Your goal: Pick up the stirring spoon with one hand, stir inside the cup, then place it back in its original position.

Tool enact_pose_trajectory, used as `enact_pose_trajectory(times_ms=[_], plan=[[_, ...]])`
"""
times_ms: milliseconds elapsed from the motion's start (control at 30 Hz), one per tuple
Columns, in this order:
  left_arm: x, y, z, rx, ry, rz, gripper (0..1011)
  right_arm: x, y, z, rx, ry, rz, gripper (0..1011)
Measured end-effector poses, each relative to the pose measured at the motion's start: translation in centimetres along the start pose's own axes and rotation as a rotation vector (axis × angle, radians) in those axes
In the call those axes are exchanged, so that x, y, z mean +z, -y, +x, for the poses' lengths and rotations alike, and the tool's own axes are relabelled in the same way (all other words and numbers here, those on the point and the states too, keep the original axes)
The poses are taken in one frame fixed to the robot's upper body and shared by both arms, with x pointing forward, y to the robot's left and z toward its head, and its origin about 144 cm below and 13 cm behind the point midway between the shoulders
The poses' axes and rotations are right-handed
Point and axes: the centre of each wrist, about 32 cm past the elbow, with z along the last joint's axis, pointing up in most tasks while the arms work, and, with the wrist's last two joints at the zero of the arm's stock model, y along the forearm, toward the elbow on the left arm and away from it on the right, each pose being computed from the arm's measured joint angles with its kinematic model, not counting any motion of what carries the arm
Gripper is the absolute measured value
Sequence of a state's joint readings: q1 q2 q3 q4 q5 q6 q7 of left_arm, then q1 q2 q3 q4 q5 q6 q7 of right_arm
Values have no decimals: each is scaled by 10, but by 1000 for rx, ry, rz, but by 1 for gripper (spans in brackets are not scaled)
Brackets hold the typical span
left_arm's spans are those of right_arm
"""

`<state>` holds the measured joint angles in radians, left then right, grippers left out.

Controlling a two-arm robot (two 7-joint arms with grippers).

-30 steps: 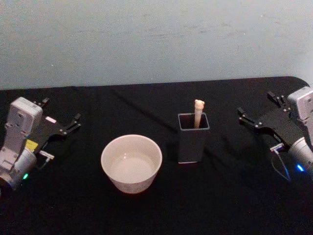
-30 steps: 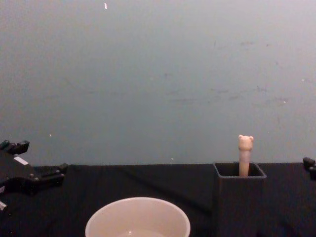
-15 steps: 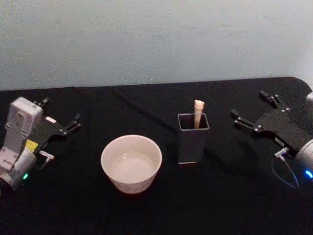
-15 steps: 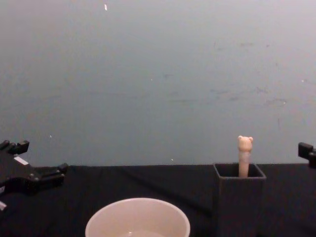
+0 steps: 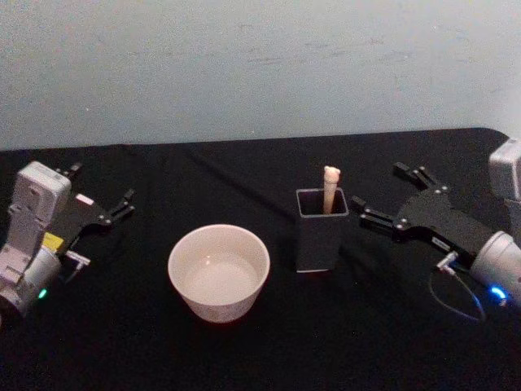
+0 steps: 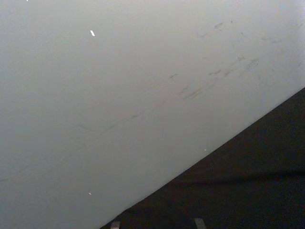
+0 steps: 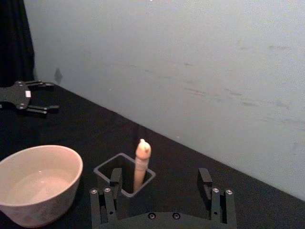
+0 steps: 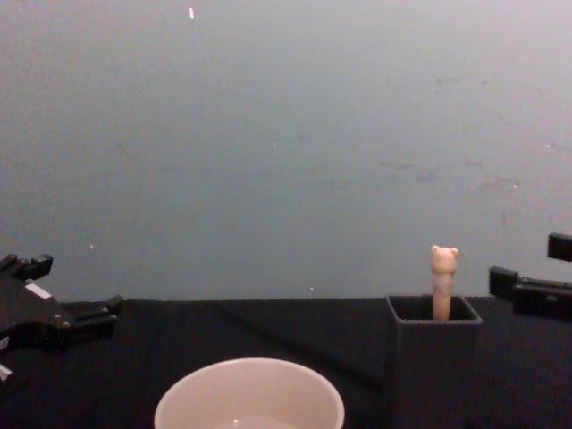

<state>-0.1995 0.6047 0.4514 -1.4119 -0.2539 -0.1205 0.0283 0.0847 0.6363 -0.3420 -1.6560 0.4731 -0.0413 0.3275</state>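
Note:
My gripper will be able to lift the stirring spoon (image 8: pixel 443 282) out freely and leave the holder standing, because a wide gap (image 8: pixel 414 309) shows beside the spoon's handle.
The stirring spoon (image 5: pixel 330 186) stands upright in the dark grey square holder (image 5: pixel 317 244), its original position, with the cream bear-head handle (image 8: pixel 444 279) sticking out and the bowl hidden inside. The cream cup (image 5: pixel 218 306) sits just left of the holder. My right gripper (image 5: pixel 378 193) hovers open just right of the holder, near the height of its rim, with nothing between its fingers. In the right wrist view the spoon (image 7: pixel 141 162) stands a little ahead of the right gripper (image 7: pixel 159 179), nearer one finger. My left gripper (image 5: pixel 102 183) rests open at the far left.
A black cloth (image 5: pixel 260 350) covers the table, and a pale wall (image 5: pixel 260 65) rises right behind its far edge. There is open cloth in front of the cup and holder, and between the cup and the left gripper.
The right gripper has swung left and up a little from the table's right edge to just beside the holder. The left arm, spoon, cup and holder have stayed put.

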Motion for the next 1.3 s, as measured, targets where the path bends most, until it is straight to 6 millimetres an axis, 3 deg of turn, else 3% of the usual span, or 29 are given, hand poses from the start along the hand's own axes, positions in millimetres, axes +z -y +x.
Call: enact_pose_trajectory(times_ms=[767,1300], plan=[[0,0,0,0,0,0,1001,6,-48,12,67,-113,-62,1002],[0,0,0,0,0,0,1001,6,-61,18,86,-135,-81,1002]])
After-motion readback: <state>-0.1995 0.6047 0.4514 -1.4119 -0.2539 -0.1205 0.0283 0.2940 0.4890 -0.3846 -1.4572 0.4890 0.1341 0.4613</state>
